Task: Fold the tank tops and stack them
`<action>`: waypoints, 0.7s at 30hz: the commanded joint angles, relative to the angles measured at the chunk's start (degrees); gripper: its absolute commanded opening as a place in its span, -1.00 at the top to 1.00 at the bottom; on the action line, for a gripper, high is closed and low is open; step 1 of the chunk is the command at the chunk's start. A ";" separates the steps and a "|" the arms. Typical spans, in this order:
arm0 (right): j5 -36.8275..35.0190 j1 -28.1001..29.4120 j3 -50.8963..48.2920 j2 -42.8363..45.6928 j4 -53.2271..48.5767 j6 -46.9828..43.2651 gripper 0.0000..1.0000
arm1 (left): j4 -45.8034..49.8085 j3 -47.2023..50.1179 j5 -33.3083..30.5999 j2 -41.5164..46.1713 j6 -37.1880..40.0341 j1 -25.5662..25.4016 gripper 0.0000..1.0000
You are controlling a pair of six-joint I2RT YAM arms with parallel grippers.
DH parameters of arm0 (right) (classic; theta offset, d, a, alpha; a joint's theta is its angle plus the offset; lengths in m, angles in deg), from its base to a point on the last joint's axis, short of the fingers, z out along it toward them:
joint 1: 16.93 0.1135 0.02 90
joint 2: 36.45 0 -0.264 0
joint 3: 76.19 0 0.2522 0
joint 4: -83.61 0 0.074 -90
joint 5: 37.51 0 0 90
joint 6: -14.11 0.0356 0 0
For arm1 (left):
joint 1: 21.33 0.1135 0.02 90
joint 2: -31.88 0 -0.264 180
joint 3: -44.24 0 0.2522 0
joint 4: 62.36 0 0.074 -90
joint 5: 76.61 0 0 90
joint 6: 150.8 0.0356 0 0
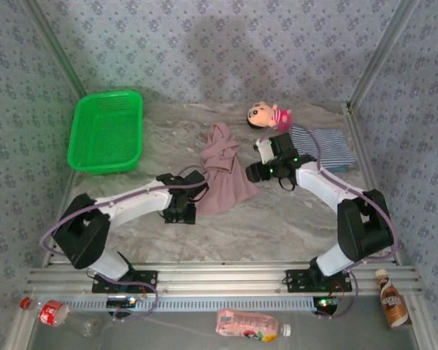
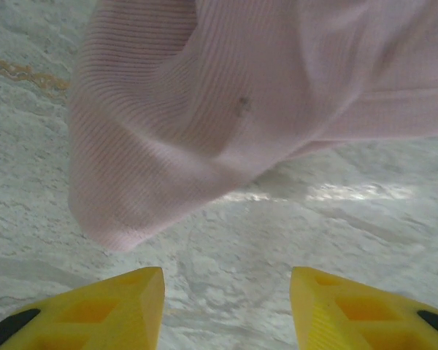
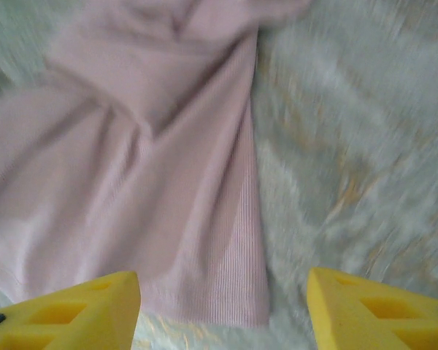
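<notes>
The pink top (image 1: 228, 191) has loose folds (image 1: 220, 151) bunched at its far end above a fanned-out hem, so the pink top will fall open into a wide sheet when I lift it.
The mauve-pink tank top (image 1: 223, 171) lies crumpled in the middle of the marble table (image 1: 277, 226). A folded navy-and-white striped tank top (image 1: 323, 146) rests at the back right, with a blue edge (image 1: 341, 168) showing under it. My left gripper (image 1: 192, 195) sits at the pink top's lower left edge. In the left wrist view it is open (image 2: 226, 306) over bare table, a rounded fold of the pink top (image 2: 241, 109) just ahead. My right gripper (image 1: 254, 173) is at the top's right side, open (image 3: 223, 306), with the pink hem (image 3: 146, 168) lying just ahead of its fingers.
A green basket (image 1: 106, 131) stands at the back left. A small plush doll (image 1: 269, 115) lies at the back, next to the striped top. Bottles (image 1: 252, 324) lie below the front rail. Patterned walls enclose the table on three sides.
</notes>
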 commanded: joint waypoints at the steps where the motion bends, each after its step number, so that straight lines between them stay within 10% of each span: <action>1: 0.34 0.41 -2.26 -1.28 2.77 0.07 -0.26 | -1.61 -1.69 -2.09 -2.80 3.28 1.08 0.06; 21: -15.59 6.34 4.24 -13.22 -7.36 4.48 -0.09 | 5.87 -4.57 -5.11 -12.39 11.71 6.30 0.39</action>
